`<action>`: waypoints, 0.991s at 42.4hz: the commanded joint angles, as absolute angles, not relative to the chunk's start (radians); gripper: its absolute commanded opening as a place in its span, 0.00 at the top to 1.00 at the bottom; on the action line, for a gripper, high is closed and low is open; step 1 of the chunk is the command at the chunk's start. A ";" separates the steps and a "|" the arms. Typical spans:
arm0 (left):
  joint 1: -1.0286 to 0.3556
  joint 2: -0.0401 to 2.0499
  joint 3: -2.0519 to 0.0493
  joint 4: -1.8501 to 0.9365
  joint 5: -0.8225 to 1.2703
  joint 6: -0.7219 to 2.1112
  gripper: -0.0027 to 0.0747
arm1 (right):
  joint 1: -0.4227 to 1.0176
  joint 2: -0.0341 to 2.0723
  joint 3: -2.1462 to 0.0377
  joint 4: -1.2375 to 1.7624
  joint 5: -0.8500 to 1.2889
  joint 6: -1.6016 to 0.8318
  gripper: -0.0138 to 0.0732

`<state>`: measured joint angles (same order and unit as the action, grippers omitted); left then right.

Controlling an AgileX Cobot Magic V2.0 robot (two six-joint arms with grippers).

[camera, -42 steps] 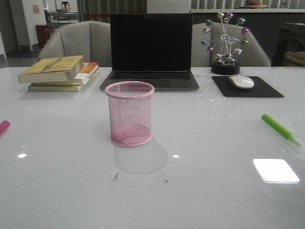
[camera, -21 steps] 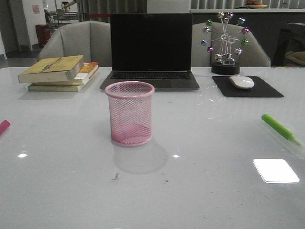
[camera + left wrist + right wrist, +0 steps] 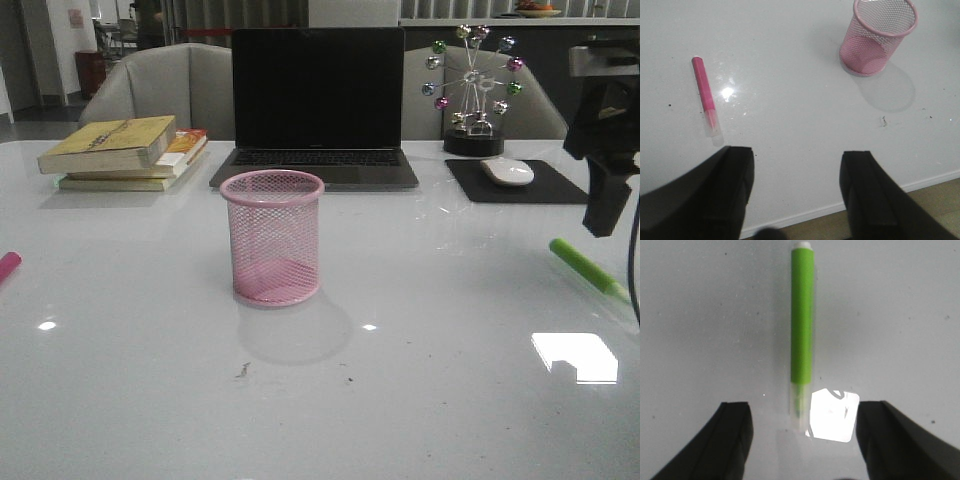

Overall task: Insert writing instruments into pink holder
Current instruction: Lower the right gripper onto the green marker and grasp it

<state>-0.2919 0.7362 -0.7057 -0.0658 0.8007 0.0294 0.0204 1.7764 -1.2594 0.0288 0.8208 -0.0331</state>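
Observation:
The green highlighter will lean at an angle with its top end above the holder's rim when I put it in, because the pink mesh holder's opening is wide.
The pink mesh holder stands upright and empty in the middle of the white table. A green highlighter lies flat near the table's right edge. My right gripper hangs open above it, the clear-capped end lying between the spread fingers. In the front view the right gripper shows as a dark block above the marker. The magenta-pink highlighter lies flat at the far left edge. My left gripper is open and empty over the table's near edge, well apart from that marker.
Behind the holder stand an open laptop with a dark screen, a stack of books at the back left, and a mouse on a black pad beside a metal ball ornament at the back right. A bright light reflection lies near the green marker.
My right arm has come into the front view at the upper right, above the green highlighter. The holder and both markers lie where they were.

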 commanded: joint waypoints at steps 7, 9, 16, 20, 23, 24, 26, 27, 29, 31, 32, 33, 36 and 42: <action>-0.300 0.736 -0.732 -0.076 0.730 0.030 0.41 | 0.039 1.891 -1.420 0.030 0.794 -0.045 0.30; -0.300 0.736 -0.732 -0.076 0.730 0.030 0.41 | 0.043 1.919 -1.441 0.030 0.797 -0.045 0.32; -0.300 0.736 -0.732 -0.077 0.730 0.030 0.41 | 0.044 1.992 -1.499 0.027 0.810 -0.045 0.34; -0.300 0.736 -0.732 -0.077 0.730 0.030 0.41 | 0.044 2.016 -1.512 0.021 0.811 -0.045 0.34; -0.300 0.736 -0.732 -0.077 0.730 0.030 0.41 | 0.044 2.025 -1.513 0.016 0.814 -0.045 0.34; -0.300 0.736 -0.732 -0.077 0.730 0.030 0.41 | 0.044 2.026 -1.513 0.015 0.816 -0.045 0.35; -0.300 0.736 -0.732 -0.077 0.730 0.030 0.41 | 0.044 2.027 -1.513 0.008 0.821 -0.045 0.38; -0.300 0.736 -0.732 -0.077 0.730 0.030 0.41 | 0.044 2.027 -1.513 0.000 0.824 -0.045 0.40; -0.300 0.736 -0.732 -0.077 0.730 0.030 0.41 | 0.044 2.027 -1.513 0.000 0.829 -0.045 0.47; -0.300 0.736 -0.732 -0.077 0.730 0.030 0.41 | 0.044 2.027 -1.514 -0.010 0.831 -0.045 0.53; -0.300 0.736 -0.732 -0.077 0.730 0.030 0.41 | 0.044 2.026 -1.514 -0.010 0.834 -0.045 0.56; -0.300 0.736 -0.732 -0.077 0.730 0.030 0.41 | 0.044 2.026 -1.517 -0.010 0.837 -0.045 0.60; -0.300 0.736 -0.732 -0.077 0.730 0.030 0.41 | 0.044 2.021 -1.519 -0.010 0.840 -0.045 0.66; -0.300 0.736 -0.732 -0.077 0.730 0.030 0.41 | 0.049 1.975 -1.518 0.009 0.835 -0.045 0.69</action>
